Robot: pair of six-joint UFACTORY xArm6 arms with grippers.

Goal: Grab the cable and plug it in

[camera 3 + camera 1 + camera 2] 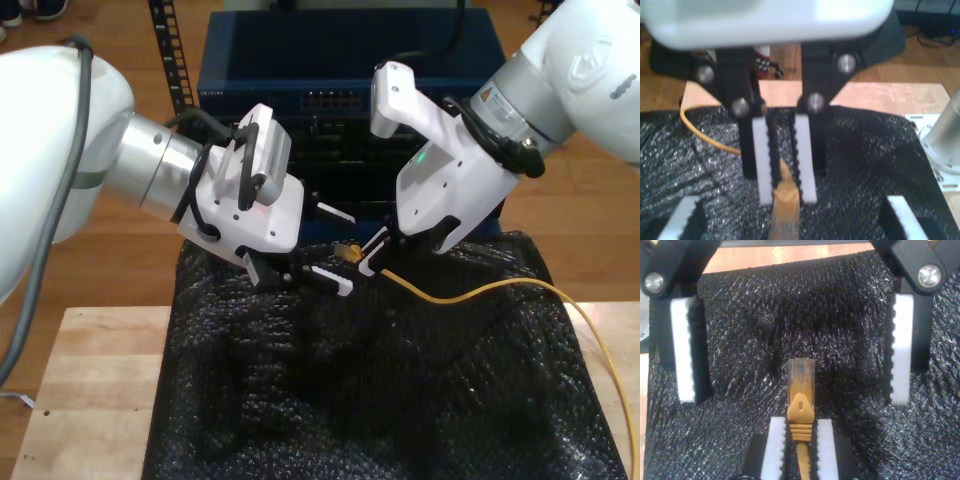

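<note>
I expect the yellow-orange cable [520, 280] to rise and straighten when I carry the boot up, because it lies in a loose curve [440, 300] across the black foam.
The yellow-orange cable [480, 292] runs from the exterior view's right edge across the black foam to my second gripper [372, 258], which is shut on it just behind the plug. In the first wrist view my second gripper [787, 197] pinches the cable's boot, and the cable [710, 140] loops away behind it. The clear plug [801, 374] sticks out past my second gripper [800, 424], into the wide gap of my first gripper [794, 396], which is open and touches nothing. In the exterior view, my first gripper [338, 248] faces the plug [347, 250] from the left.
Black foam matting [400, 400] covers a wooden table [90, 380]. A dark blue network switch [340, 100] with a row of ports stands behind the grippers. A silver arm base [945, 135] is bolted at the mat's edge.
</note>
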